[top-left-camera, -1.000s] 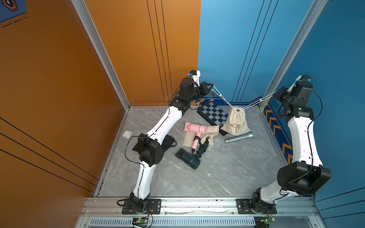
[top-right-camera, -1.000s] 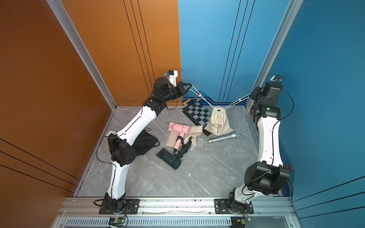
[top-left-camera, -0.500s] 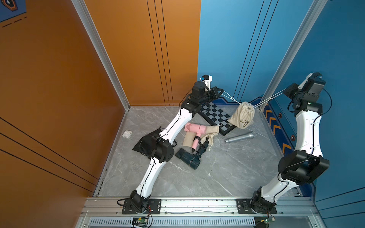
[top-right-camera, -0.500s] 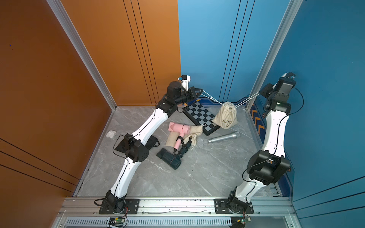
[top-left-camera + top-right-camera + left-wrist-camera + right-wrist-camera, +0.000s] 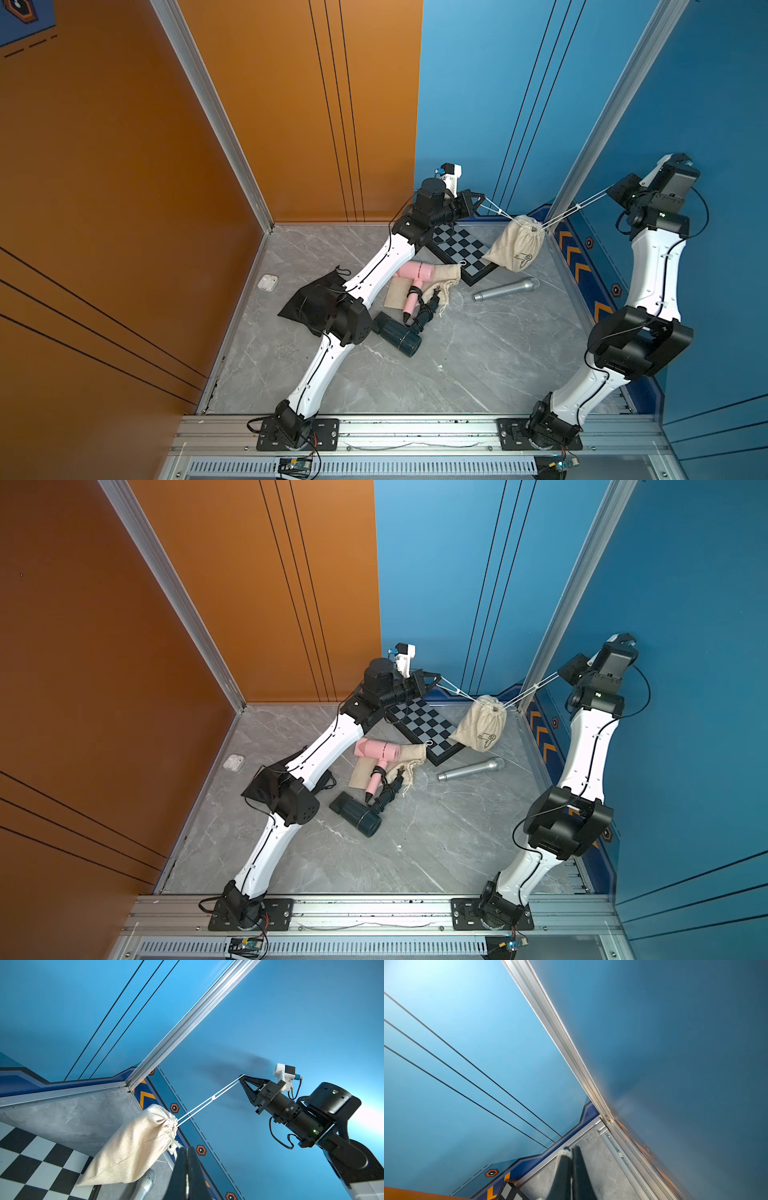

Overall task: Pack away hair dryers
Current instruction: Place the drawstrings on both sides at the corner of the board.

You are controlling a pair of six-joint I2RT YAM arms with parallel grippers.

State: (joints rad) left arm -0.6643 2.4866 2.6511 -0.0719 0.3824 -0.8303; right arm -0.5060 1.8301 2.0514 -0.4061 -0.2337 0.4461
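Note:
The filled bag's opening is shut tight over the free corner beside the chessboard. My left gripper should keep lowering the bag until it rests there.
A filled beige drawstring bag hangs tilted above the far right end of the chessboard, strung between both arms. My left gripper is shut on one white drawstring. The right gripper is shut on the other, pulled taut. Of the hair dryers, a pink one lies on a flat beige bag. A dark teal one lies in front of it on the floor.
A chessboard lies at the back. A silver microphone lies below the hanging bag. A black cloth bag sits under my left arm's elbow, and a white earbud case lies by the left wall. The right wall is close behind the right gripper.
The bag has lifted off the floor and swung toward the back right corner. Both grippers moved to the right with the drawstrings, which stay taut.

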